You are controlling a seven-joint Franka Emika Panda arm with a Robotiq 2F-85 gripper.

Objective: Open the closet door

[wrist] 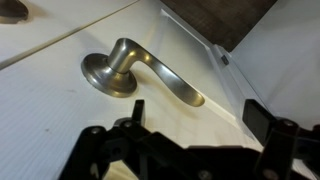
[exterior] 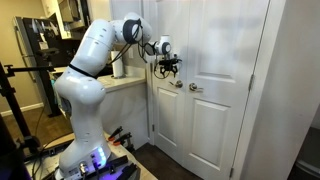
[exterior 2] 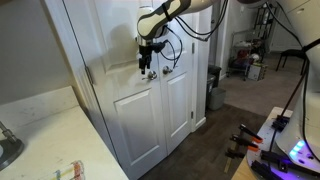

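My open fingers are above the closet door's handle, clear of its lever, so my gripper should move down onto the lever first and then pull the door open.
Two matching white panelled door leaves are shut side by side. The closet door is the leaf hinged on its left; it also shows in an exterior view. Its silvery handle sits near its right edge, beside the other leaf's handle. My gripper hangs just above the handles, close to the door face, as both exterior views show. In the wrist view a silvery lever handle lies just ahead of my open, empty jaws; they do not touch it.
The second door leaf is on the right. A white counter stands left of the doors, near my arm. A second handle shows at the wrist view's corner. A dark bin stands beyond the doors. Clamps and cables are at my table.
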